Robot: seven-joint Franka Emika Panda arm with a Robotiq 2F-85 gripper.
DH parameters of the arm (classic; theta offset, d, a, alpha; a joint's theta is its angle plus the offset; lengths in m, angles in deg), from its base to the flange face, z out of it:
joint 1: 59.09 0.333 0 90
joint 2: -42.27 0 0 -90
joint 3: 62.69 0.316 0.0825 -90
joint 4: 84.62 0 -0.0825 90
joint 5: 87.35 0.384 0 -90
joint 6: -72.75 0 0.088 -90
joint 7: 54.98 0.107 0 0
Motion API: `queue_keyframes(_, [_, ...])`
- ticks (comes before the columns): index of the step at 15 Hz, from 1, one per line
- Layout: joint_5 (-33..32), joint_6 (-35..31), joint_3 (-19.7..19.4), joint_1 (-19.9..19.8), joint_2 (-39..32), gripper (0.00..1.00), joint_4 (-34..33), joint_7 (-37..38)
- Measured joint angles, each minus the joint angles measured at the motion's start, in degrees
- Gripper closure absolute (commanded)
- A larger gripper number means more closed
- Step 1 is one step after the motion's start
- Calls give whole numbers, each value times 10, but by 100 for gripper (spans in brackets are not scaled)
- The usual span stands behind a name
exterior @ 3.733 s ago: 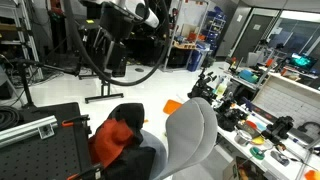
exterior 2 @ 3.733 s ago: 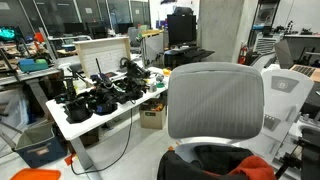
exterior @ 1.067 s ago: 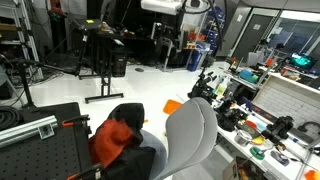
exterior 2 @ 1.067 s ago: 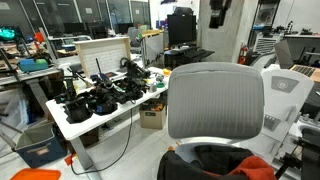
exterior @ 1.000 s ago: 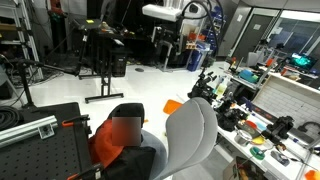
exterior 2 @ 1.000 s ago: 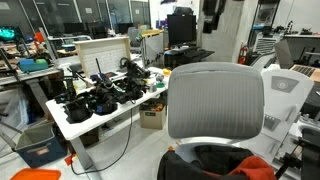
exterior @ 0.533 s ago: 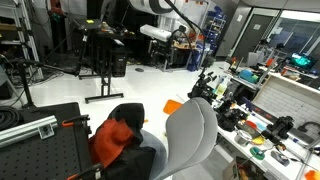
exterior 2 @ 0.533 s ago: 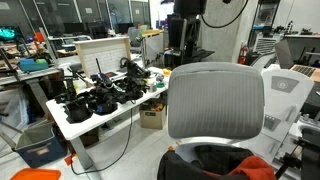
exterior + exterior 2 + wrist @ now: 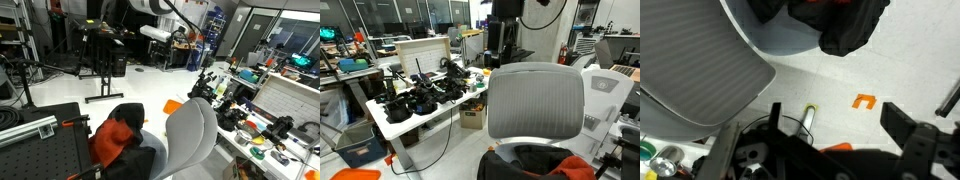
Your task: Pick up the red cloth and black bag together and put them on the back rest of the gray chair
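Observation:
The red cloth [image 9: 113,138] rests on top of the black bag [image 9: 128,113] and the space above is open, so the robot's open gripper goes on down until its fingers are on either side of both.
The gray chair's mesh back rest [image 9: 190,135] shows in both exterior views [image 9: 535,100]. The red cloth [image 9: 114,136] and black bag [image 9: 138,160] lie together on the chair seat, low in an exterior view [image 9: 575,168]. My gripper [image 9: 160,33] hangs high above the floor, apart from the chair, and also shows in an exterior view [image 9: 500,45]. In the wrist view the gripper [image 9: 832,110] is open and empty over the white floor. There the back rest [image 9: 690,60] is at the left, and the bag [image 9: 850,25] and cloth [image 9: 825,3] are at the top edge.
A white table [image 9: 405,122] loaded with dark equipment stands beside the chair, also seen in an exterior view [image 9: 250,110]. Orange tape marks [image 9: 865,101] lie on the floor. A black stand [image 9: 100,60] and a perforated black table [image 9: 40,145] are nearby.
Over the last second the arm swung and the gripper came lower, toward the chair. In the last half second it has barely moved. The cloth and bag have not moved.

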Motion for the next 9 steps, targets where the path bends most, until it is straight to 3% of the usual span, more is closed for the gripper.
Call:
queue_keyframes(4, [-5,-16,6,24,-18,0,32,32])
queue_keyframes(9, [-47,-101,9,62,-7,0,149,94])
